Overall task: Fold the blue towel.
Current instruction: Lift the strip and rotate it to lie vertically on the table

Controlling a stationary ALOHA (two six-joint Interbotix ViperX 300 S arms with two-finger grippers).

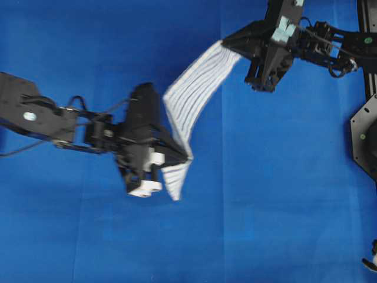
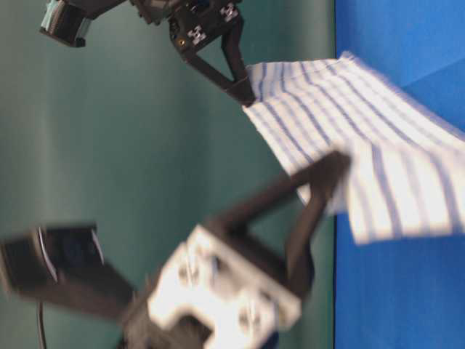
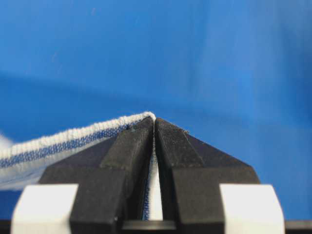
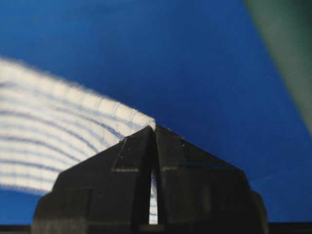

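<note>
The blue-striped white towel (image 1: 193,91) is hanging at a slant and twisted between my grippers. I should lay it down straight and flat before my left gripper goes to the towel's upper end (image 1: 217,58).
The towel (image 1: 194,94), white with thin blue stripes, hangs in the air between my two grippers, sagging and twisted above the table covering. My left gripper (image 1: 189,158) is shut on its lower corner; a short flap (image 1: 175,180) hangs below the grip. My right gripper (image 1: 225,41) is shut on the upper corner. In the left wrist view the towel's hem (image 3: 73,139) runs left from the pinched jaws (image 3: 154,119). In the right wrist view the striped cloth (image 4: 58,131) spreads left from the shut jaws (image 4: 155,127). The table-level view shows the towel (image 2: 349,116) stretched between both grippers.
The plain solid-blue table covering (image 1: 283,194) lies under everything. A black frame and mount (image 1: 365,124) stand at the right edge. A green backdrop (image 2: 109,145) fills the table-level view's left.
</note>
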